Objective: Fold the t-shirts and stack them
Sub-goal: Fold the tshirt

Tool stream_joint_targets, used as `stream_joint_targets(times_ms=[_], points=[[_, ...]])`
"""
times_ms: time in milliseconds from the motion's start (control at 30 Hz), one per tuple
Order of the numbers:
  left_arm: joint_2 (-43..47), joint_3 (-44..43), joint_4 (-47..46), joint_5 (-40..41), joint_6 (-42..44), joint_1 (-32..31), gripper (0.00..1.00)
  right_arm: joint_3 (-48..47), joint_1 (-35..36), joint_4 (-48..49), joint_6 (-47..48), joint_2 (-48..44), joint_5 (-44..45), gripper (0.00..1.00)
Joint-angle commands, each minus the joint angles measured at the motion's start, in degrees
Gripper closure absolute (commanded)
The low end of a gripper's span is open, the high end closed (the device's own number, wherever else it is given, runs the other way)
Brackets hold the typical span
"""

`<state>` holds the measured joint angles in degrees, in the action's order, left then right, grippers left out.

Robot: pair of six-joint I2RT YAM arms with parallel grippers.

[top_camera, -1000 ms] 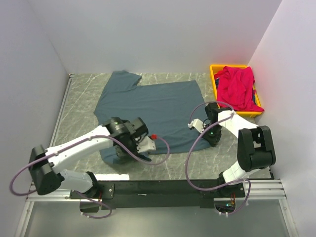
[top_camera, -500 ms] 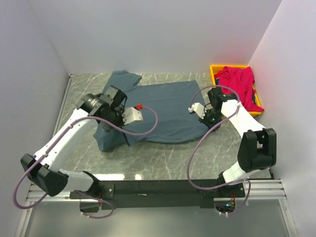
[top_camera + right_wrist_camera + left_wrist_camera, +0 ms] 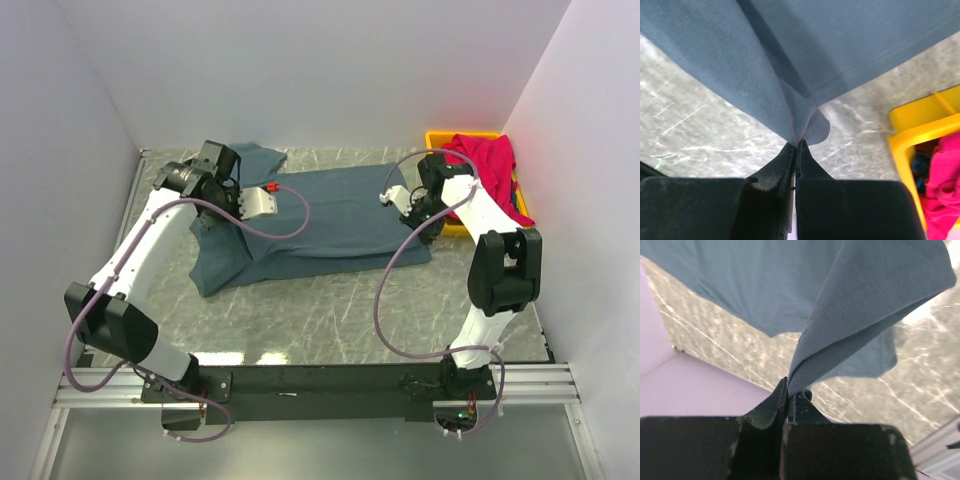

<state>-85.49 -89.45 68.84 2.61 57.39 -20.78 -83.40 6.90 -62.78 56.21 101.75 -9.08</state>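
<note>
My left gripper holds the t-shirt's lifted layer (image 3: 330,247) smooth to my right gripper and should continue toward the back (image 3: 262,164) until the layer's near edge lies straight, then release.
The slate blue-grey t-shirt (image 3: 320,215) lies across the back of the table, its near half lifted and folded toward the back. My left gripper (image 3: 222,178) is shut on the shirt's left edge (image 3: 840,325) near the back left. My right gripper (image 3: 428,205) is shut on the shirt's right hem corner (image 3: 805,125), close to the bin. Both hold the cloth above the table. The crimson red t-shirt (image 3: 485,175) lies bunched in the yellow bin and shows in the right wrist view (image 3: 942,185).
The yellow plastic bin (image 3: 438,140) stands at the back right against the wall; its corner shows in the right wrist view (image 3: 920,120). White walls close the back, left and right. Grey marble tabletop (image 3: 330,310) shows in front of the shirt.
Both grippers have carried the shirt's near edge from the front of the table toward the back, folding the shirt over itself. The left arm swung far back and left.
</note>
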Motion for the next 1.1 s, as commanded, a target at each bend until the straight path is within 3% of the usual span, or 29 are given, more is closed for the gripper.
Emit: stream_joint_targets(times_ms=[0,533,1067], points=[[-1.3,-4.2,-2.9,-2.1,5.5,1.1,1.0,-4.1,-0.9,-2.0,-0.1,2.0,0.1,1.0],[-13.5,-13.6,-4.2,-6.0,14.2,4.3,1.0,-12.8,-2.1,-3.1,-0.7,9.9,0.1,1.0],[-17.0,-12.5,-8.0,-6.1,15.4,5.9,0.99,-18.8,-2.5,-3.5,-1.5,15.8,0.6,1.0]])
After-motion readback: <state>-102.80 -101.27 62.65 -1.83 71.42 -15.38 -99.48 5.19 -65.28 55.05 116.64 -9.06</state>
